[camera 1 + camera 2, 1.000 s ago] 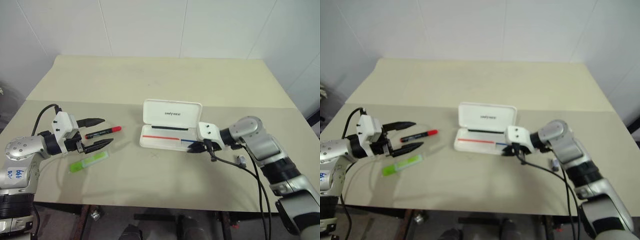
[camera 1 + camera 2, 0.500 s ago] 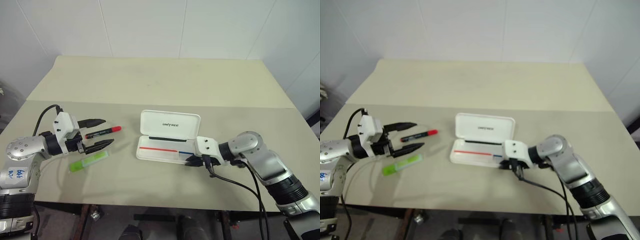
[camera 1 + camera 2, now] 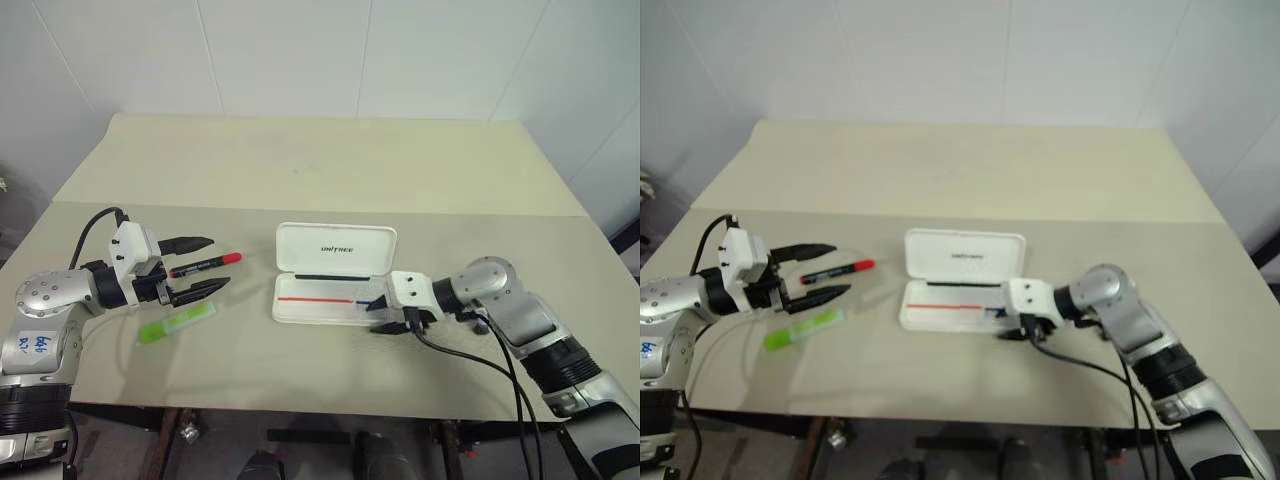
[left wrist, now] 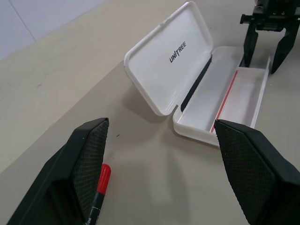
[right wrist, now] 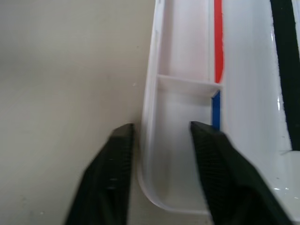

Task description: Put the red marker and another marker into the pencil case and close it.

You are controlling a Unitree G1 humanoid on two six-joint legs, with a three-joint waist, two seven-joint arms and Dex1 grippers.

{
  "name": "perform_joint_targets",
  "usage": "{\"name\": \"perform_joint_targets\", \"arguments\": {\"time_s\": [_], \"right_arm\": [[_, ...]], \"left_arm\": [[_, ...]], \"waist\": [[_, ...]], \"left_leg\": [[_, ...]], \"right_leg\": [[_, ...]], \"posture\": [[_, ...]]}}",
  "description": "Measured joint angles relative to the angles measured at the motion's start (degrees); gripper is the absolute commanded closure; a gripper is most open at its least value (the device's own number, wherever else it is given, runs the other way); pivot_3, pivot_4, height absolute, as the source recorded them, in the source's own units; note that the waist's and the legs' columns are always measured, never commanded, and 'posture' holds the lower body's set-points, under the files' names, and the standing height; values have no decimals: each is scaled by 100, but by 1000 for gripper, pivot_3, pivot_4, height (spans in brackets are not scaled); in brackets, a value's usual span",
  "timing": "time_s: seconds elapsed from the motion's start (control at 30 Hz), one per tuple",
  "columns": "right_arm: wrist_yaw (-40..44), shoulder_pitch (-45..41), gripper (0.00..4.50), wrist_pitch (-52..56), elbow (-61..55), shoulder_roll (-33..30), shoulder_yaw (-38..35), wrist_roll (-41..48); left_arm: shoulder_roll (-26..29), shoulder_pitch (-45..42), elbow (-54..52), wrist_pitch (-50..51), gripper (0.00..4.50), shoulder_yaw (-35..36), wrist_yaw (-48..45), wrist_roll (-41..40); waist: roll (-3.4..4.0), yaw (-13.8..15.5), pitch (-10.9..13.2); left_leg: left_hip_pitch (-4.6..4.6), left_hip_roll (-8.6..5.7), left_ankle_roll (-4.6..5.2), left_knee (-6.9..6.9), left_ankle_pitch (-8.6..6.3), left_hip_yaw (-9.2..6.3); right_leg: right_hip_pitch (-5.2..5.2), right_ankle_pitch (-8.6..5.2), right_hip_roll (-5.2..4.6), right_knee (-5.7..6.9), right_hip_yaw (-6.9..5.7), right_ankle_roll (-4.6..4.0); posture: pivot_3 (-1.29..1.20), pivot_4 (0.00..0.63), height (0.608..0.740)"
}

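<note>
My gripper will carry the red marker (image 3: 206,266) in, and the marker should lie flat in the long slot behind, because a red-edged divider (image 3: 315,299) runs along the tray.
The white pencil case (image 3: 322,301) lies open at mid-table, its lid (image 4: 164,61) propped up behind and nothing in its tray. My right gripper (image 3: 386,316) is open at the case's right end, its fingers (image 5: 108,178) astride the tray's front wall without pinching it. The red marker (image 3: 206,264) lies on the table to the left, red cap toward the case. My left gripper (image 3: 216,262) hovers open over it, one finger on each side. The lime-green highlighter (image 3: 178,326) lies just in front of that gripper, nearer the table's front edge.
The beige table (image 3: 320,170) stretches back to a white wall. A seam (image 3: 480,213) crosses the table behind the case. Black cables (image 3: 470,360) trail from my right wrist over the table's front edge.
The case has slid a little to the left and toward the table's front edge. My right gripper, which was shut on the case's right end, has opened. The left arm has kept still.
</note>
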Motion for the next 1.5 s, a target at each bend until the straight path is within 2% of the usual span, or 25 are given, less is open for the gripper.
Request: {"name": "perform_joint_targets", "arguments": {"time_s": [0.4, 0.5, 0.67, 0.77, 0.9, 1.03, 1.23, 1.5], "right_arm": [[388, 246, 2311, 557, -860, -170, -236, 838], [256, 307, 1717, 749, -903, -174, -438, 1000], [61, 438, 18, 740, -879, -180, -1298, 1543], [-94, 569, 18, 620, -844, -183, -1814, 1812], [-234, 795, 18, 532, -809, -232, -2111, 1920], [-413, 928, 18, 489, -806, -277, -2264, 1925], [-668, 1271, 18, 445, -1016, -310, -2338, 1942], [-1097, 1636, 18, 654, -1647, -356, -2517, 2065]], "left_arm": [[0, 21, -6, 9, 660, 2, -9, -2], [1, 34, -6, 6, 660, 4, -31, -3], [154, 196, 54, -93, 660, 75, -139, -1], [360, 256, 447, -342, 660, 184, -284, 27], [747, 185, 1408, -972, 660, 216, -588, 346], [882, -615, 2993, -1629, 660, -32, -823, 786], [800, -2105, 5111, -2288, 660, -731, -963, 1586], [284, -3215, 6488, -2540, 660, -1158, -747, 2197]], "waist": [[1, 18, 1], [1, 16, 1], [1, 15, 1], [1, 4, 1], [3, 6, 2], [2, 42, 2], [-1, 28, 0], [-1, 17, 0]], "left_leg": [[-8, 0, 1, 0, -1, 1], [-7, 0, 1, 2, -1, 1], [-7, 1, 1, -2, -1, 1], [-6, 2, 2, -6, -2, 1], [-4, 2, 2, -4, -2, 4], [-5, -1, 3, 4, 0, 2], [-11, -2, 4, 3, 0, 2], [-10, -2, 9, 2, -4, 3]], "right_leg": [[-3, 0, -1, -8, 0, 1], [-3, 0, 0, -4, 0, 0], [-3, 0, 0, -7, 0, 0], [-4, -1, 1, -10, 0, -1], [-4, -2, 2, -9, 0, -2], [-2, -1, 2, 0, -2, -1], [-3, 1, 3, 22, -2, 3], [-3, 0, 3, 22, -2, 6]], "posture": [[0, 150, 740], [0, 150, 740], [0, 150, 740], [0, 150, 740], [0, 150, 740], [0, 150, 740], [0, 150, 740], [0, 150, 740]]}}
